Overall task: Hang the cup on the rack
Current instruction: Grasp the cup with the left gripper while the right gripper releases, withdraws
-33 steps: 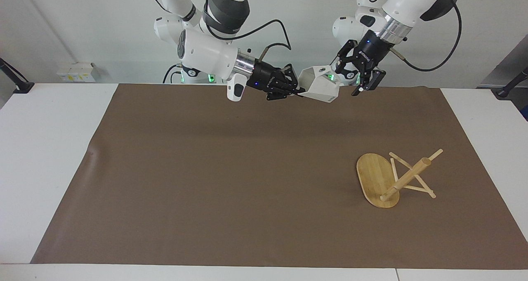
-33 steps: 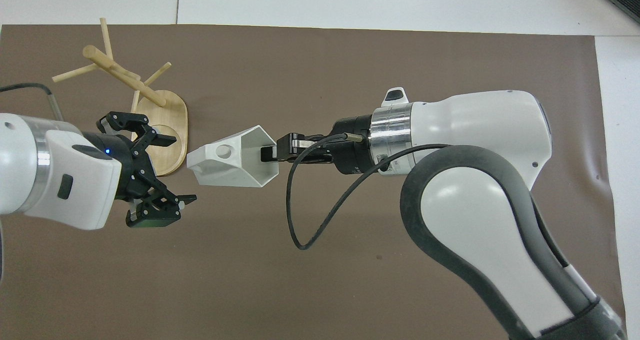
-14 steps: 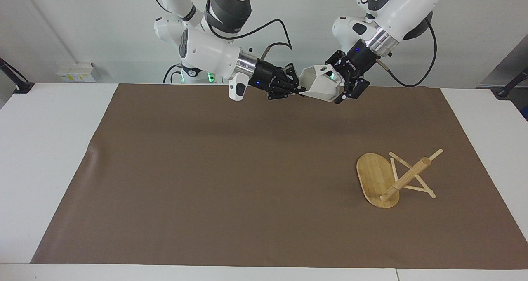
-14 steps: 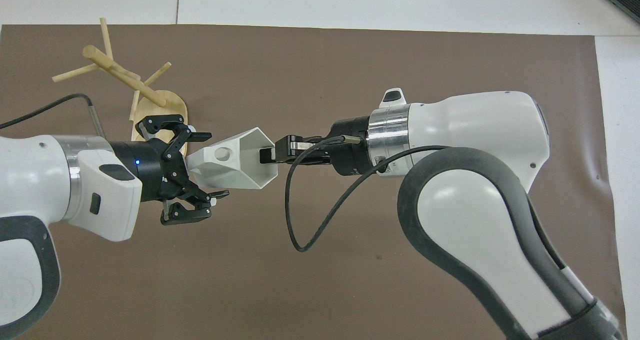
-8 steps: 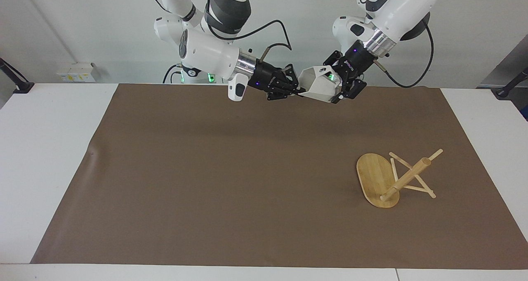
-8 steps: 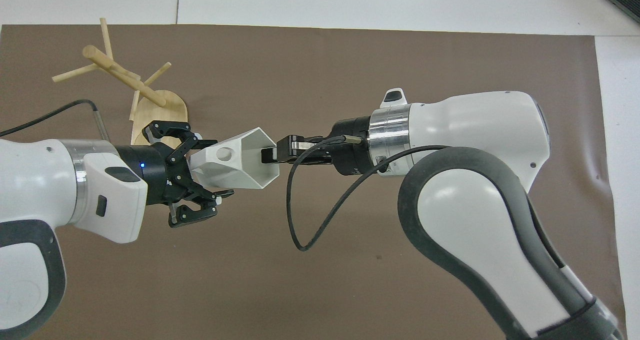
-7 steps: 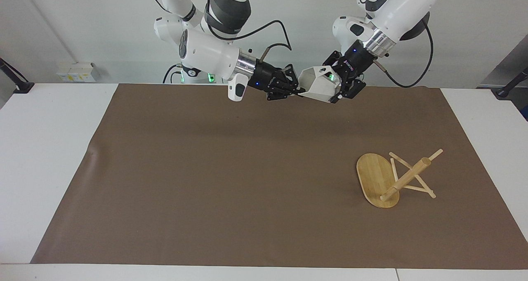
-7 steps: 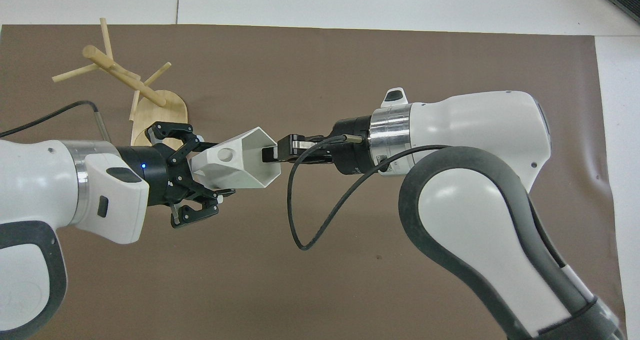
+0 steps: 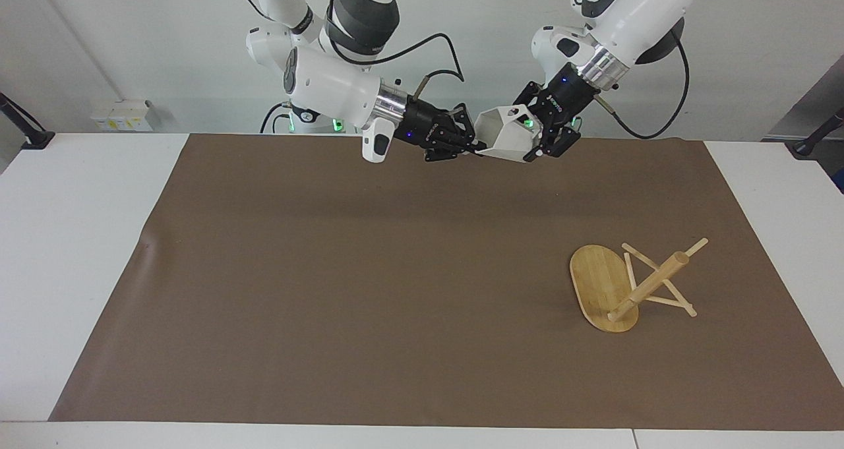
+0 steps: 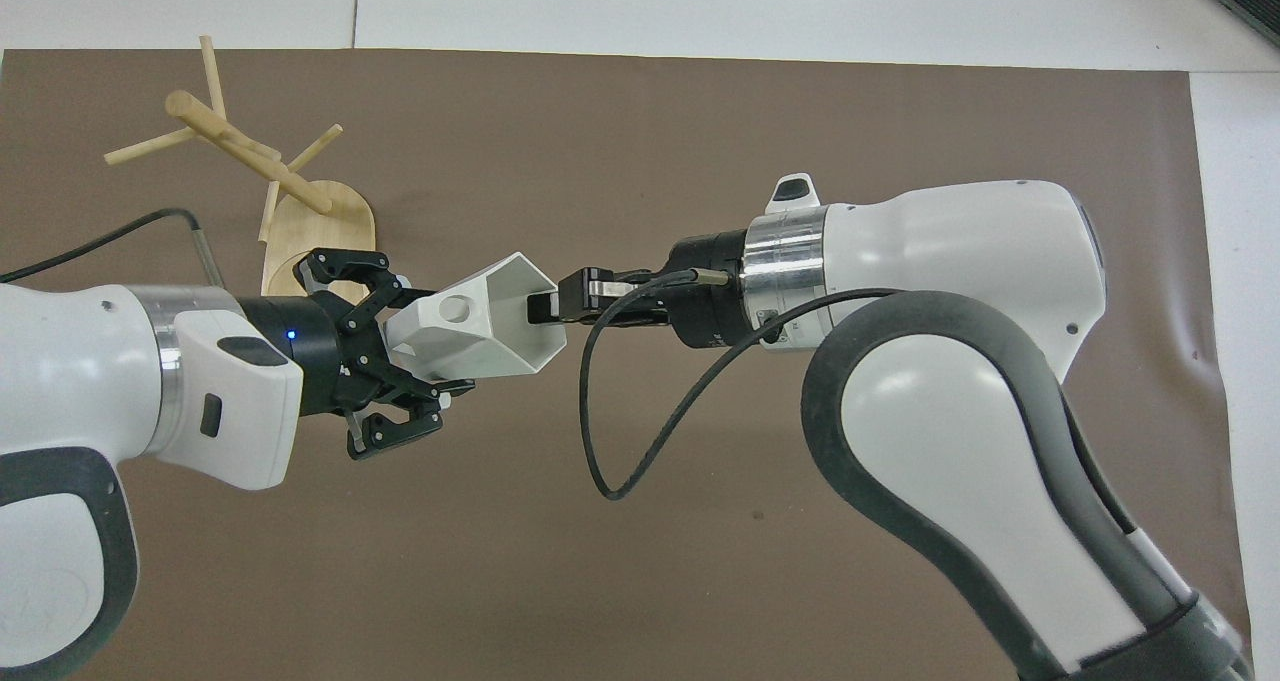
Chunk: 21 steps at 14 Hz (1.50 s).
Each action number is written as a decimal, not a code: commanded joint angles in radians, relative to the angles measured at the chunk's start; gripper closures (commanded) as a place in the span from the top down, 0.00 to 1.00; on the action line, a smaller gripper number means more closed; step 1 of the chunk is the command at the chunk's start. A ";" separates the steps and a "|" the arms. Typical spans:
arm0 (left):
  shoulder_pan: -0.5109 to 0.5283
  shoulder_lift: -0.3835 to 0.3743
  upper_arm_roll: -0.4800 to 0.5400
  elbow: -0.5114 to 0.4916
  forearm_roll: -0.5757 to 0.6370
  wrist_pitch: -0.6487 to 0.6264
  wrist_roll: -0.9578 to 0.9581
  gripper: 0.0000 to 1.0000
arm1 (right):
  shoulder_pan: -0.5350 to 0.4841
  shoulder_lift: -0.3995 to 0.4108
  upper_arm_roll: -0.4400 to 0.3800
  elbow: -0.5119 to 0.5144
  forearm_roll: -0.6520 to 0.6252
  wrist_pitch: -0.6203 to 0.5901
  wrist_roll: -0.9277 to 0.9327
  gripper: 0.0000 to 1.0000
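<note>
The bamboo rack (image 10: 240, 147) should stay standing as I push the white faceted cup onto a peg, because the oval base (image 10: 345, 219) lies flat under the post.
The white faceted cup (image 9: 508, 134) is held in the air on its side, over the middle part of the mat. My right gripper (image 9: 472, 147) is shut on its rim; in the overhead view (image 10: 548, 306) one finger sits inside the mouth. My left gripper (image 9: 544, 139) is open, and its fingers straddle the cup's (image 10: 478, 333) closed bottom end. In the overhead view, the left gripper (image 10: 412, 353) has one finger on each side. The bamboo rack (image 9: 597, 281) stands toward the left arm's end of the table, with its post slanting. It also shows in the overhead view (image 10: 232, 143).
A brown mat (image 9: 330, 271) covers most of the white table (image 9: 66, 238). The left gripper partly covers the rack's oval base (image 10: 322, 226) in the overhead view. A cable (image 10: 640, 451) hangs from the right wrist.
My left gripper has moved in from beside the cup to straddle its bottom end. My right gripper has kept its hold, shifting the cup only slightly.
</note>
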 commanded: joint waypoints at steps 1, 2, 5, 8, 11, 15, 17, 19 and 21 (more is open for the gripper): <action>-0.026 -0.023 0.003 -0.030 -0.019 0.038 -0.041 0.00 | -0.006 -0.019 0.014 -0.011 -0.002 0.002 0.005 0.48; -0.026 -0.023 0.004 -0.030 -0.019 0.038 -0.041 0.00 | -0.006 -0.018 0.014 -0.011 -0.007 0.001 0.005 0.54; -0.026 -0.023 0.003 -0.030 -0.019 0.037 -0.043 0.00 | -0.004 -0.018 0.014 -0.011 -0.022 0.004 0.004 1.00; -0.026 -0.023 0.003 -0.030 -0.019 0.037 -0.049 0.00 | -0.007 -0.021 0.009 -0.011 -0.065 0.004 0.005 1.00; -0.024 -0.025 0.003 -0.033 -0.016 0.021 -0.047 0.00 | -0.030 -0.034 -0.040 -0.015 -0.291 -0.008 0.007 1.00; -0.001 -0.026 0.006 -0.037 -0.003 0.004 -0.050 0.00 | -0.038 -0.033 -0.158 -0.018 -0.638 -0.060 0.005 1.00; 0.048 -0.029 0.007 -0.043 0.032 -0.026 -0.052 0.00 | -0.043 -0.039 -0.204 -0.018 -0.849 -0.135 0.004 1.00; 0.089 -0.037 0.006 -0.056 0.101 -0.046 -0.055 0.00 | -0.043 -0.045 -0.244 -0.020 -0.985 -0.221 0.005 1.00; 0.124 -0.046 0.006 -0.071 0.112 -0.054 -0.093 0.00 | -0.047 -0.056 -0.291 -0.027 -1.068 -0.299 0.005 1.00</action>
